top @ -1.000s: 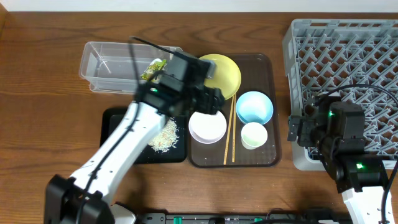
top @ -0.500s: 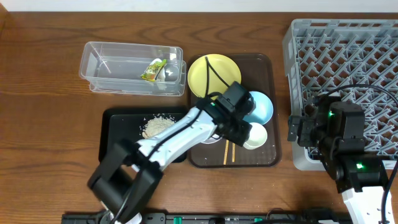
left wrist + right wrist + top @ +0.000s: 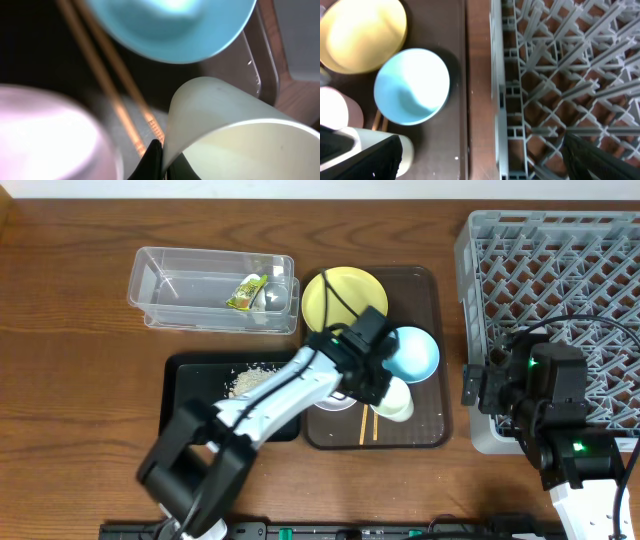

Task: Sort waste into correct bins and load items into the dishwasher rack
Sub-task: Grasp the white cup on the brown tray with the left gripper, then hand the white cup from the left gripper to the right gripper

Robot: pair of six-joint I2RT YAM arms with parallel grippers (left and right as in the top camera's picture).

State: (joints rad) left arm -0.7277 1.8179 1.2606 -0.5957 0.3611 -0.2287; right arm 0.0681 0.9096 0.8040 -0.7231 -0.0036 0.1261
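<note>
The small white cup is in my left gripper, and the grey rack (image 3: 550, 290) is on my right arm's side, so next I raise the cup and hold out its base (image 3: 402, 410) to my right gripper.
My left gripper (image 3: 387, 386) is shut on the rim of the small white cup (image 3: 400, 400), which leans on the brown tray. In the left wrist view the fingertips (image 3: 154, 159) pinch the cup (image 3: 235, 135) wall, one inside and one outside. Beside it lie the chopsticks (image 3: 105, 65), the light blue bowl (image 3: 414, 352) and the white bowl (image 3: 45, 135), largely under my arm from overhead. The yellow plate (image 3: 345, 298) sits behind. My right gripper (image 3: 485, 165) stands open at the left edge of the grey rack (image 3: 560, 280), holding nothing.
The clear tub (image 3: 165, 290) at the back left holds the green-and-yellow wrapper (image 3: 245, 292). The black tray (image 3: 185, 380) carries the rice scraps (image 3: 252, 378). The brown serving tray (image 3: 430, 435) lies between the black tray and the rack.
My left arm swung from the tub and black tray across to the brown tray. Its jaws closed on the cup's rim, and the cup tipped. The right arm stayed still.
</note>
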